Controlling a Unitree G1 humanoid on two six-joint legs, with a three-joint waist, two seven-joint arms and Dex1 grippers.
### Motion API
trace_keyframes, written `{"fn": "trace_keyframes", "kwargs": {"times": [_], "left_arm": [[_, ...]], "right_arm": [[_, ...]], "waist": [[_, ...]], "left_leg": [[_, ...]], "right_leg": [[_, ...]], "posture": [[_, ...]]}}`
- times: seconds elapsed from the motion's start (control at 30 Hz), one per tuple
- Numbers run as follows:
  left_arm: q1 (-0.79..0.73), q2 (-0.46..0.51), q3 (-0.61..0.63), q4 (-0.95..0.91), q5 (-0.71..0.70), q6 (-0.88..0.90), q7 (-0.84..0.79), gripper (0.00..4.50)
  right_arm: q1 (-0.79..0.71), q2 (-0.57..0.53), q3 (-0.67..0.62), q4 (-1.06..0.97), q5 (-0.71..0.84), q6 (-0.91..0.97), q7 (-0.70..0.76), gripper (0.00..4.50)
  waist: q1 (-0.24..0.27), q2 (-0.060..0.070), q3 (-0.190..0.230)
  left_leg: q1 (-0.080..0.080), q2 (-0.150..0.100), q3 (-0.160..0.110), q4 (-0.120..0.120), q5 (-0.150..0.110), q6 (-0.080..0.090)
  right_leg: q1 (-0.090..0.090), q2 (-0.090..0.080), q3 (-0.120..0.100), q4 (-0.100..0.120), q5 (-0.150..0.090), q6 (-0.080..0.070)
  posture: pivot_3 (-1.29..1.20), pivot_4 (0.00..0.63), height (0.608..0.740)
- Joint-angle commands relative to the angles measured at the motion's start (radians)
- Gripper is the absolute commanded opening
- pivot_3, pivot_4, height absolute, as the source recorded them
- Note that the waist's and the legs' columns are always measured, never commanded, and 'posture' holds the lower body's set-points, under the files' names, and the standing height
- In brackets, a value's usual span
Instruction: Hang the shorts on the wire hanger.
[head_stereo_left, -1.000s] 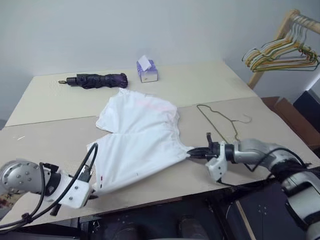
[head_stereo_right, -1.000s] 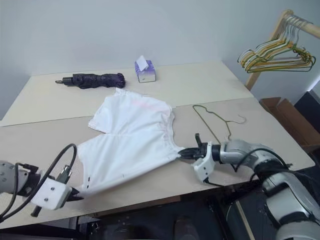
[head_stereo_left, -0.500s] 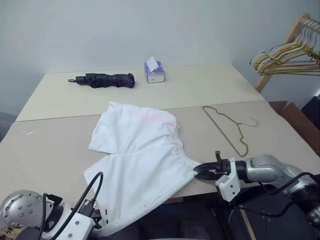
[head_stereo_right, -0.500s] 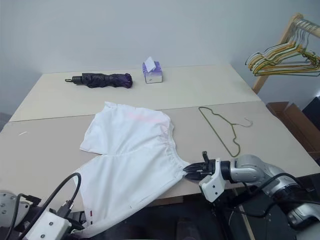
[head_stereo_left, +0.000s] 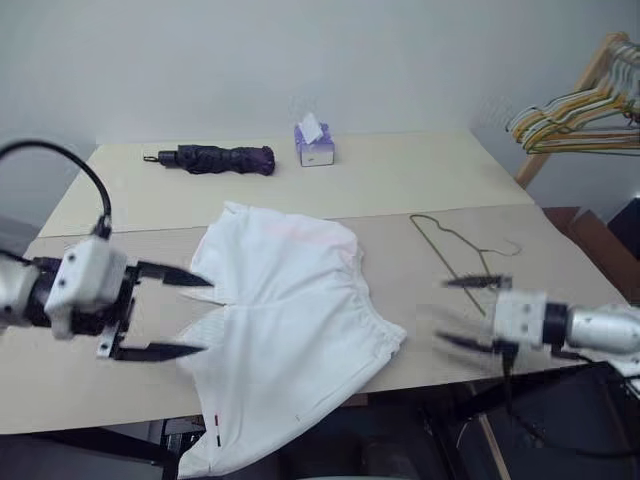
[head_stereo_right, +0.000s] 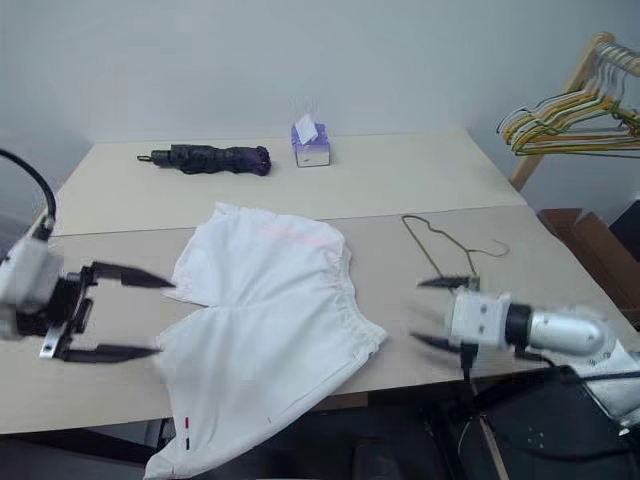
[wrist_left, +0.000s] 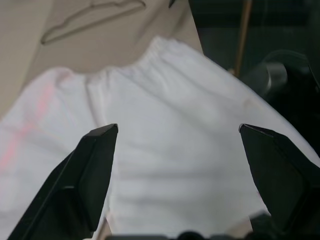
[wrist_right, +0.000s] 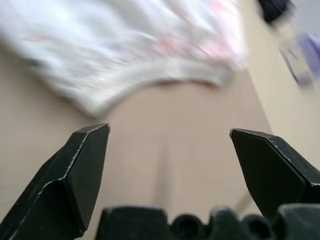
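The thin wire hanger (head_stereo_left: 452, 231) will stay stiff and stick out sideways when I lift it by an end corner, because the long bar (head_stereo_left: 442, 259) lies straight.
The white shorts (head_stereo_left: 290, 310) lie flat on the table (head_stereo_left: 400, 180), waistband toward the right, and one leg hangs over the front edge (head_stereo_left: 215, 440). The thin wire hanger (head_stereo_left: 450, 245) lies on the table just right of the waistband. My left gripper (head_stereo_left: 205, 315) hovers open at the left edge of the shorts, holding nothing. My right gripper (head_stereo_left: 442, 311) is open too, a short way right of the waistband corner and in front of the hanger. The left wrist view looks past wide-apart fingers (wrist_left: 85, 175) at the shorts (wrist_left: 170, 150).
A folded dark umbrella (head_stereo_left: 215, 158) and a purple tissue box (head_stereo_left: 315, 147) sit at the back of the table. A wooden rack with bunched yellow and green hangers (head_stereo_left: 575, 110) stands at the far right. The table's front edge is close below the grippers.
Both grippers have opened and let go of the shorts. The left one moved away from the shorts' near corner; the right one drew away to the right. The shorts stay on the table.
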Motion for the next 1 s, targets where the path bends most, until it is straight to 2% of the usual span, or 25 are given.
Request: {"fn": "trace_keyframes", "kwargs": {"times": [0.03, 0.17, 0.3, 0.53, 0.73, 0.83, 1.0], "left_arm": [[-0.095, -0.061, -0.068, -0.038, -0.06, 0.145, 0.138, 4.2], [-0.182, -0.156, -0.15, -0.064, -0.034, 0.199, 0.212, 4.2], [-0.199, -0.19, -0.174, -0.078, -0.006, 0.217, 0.213, 4.2], [-0.224, -0.208, -0.186, -0.069, 0.026, 0.222, 0.187, 4.2], [-0.227, -0.216, -0.183, -0.063, 0.04, 0.225, 0.178, 4.2], [-0.235, -0.221, -0.19, -0.06, 0.05, 0.222, 0.17, 4.23], [-0.263, -0.239, -0.203, -0.048, 0.064, 0.225, 0.161, 4.23]], "right_arm": [[-0.078, 0.053, -0.043, 0.055, -0.039, 0.251, -0.085, 4.5], [-0.299, 0.199, -0.001, 0.231, -0.139, 0.637, -0.261, 4.5], [-0.443, 0.298, -0.002, 0.405, -0.216, 0.806, -0.337, 4.5], [-0.578, 0.355, 0.039, 0.606, -0.262, 0.957, -0.238, 4.5], [-0.57, 0.349, 0.019, 0.585, -0.245, 1.048, -0.156, 4.5], [-0.578, 0.365, 0.002, 0.611, -0.236, 1.115, -0.146, 3.93], [-0.583, 0.389, -0.037, 0.627, -0.223, 1.173, -0.14, 2.3]], "waist": [[-0.005, 0.0, 0.0], [-0.02, 0.0, 0.0], [-0.032, 0.0, 0.0], [-0.04, 0.001, 0.0], [-0.047, 0.002, -0.001], [-0.052, 0.002, -0.001], [-0.052, 0.002, -0.001]], "left_leg": [[-0.001, 0.0, -0.001, 0.0, 0.0, 0.0], [-0.006, -0.001, 0.0, 0.002, 0.002, -0.003], [-0.007, -0.001, 0.0, 0.001, 0.002, -0.003], [-0.01, -0.001, -0.001, 0.001, 0.002, -0.003], [-0.01, -0.001, -0.003, 0.001, 0.002, -0.003], [-0.009, -0.001, -0.004, 0.001, 0.002, -0.003], [-0.009, -0.002, -0.005, 0.001, 0.002, -0.003]], "right_leg": [[-0.001, 0.001, 0.0, 0.0, 0.0, 0.0], [-0.005, 0.001, 0.001, 0.002, 0.0, -0.001], [-0.006, 0.001, 0.0, 0.002, 0.0, -0.001], [-0.008, 0.001, 0.001, 0.001, 0.0, -0.001], [-0.007, 0.001, 0.0, 0.001, 0.0, -0.001], [-0.007, 0.001, 0.0, 0.001, 0.0, -0.001], [-0.005, 0.001, -0.002, 0.0, 0.0, -0.001]], "posture": [[-0.15, 0.062, 0.74], [-0.17, 0.059, 0.74], [-0.18, 0.055, 0.74], [-0.17, 0.054, 0.74], [-0.18, 0.054, 0.74], [-0.18, 0.051, 0.74], [-0.19, 0.047, 0.74]]}}
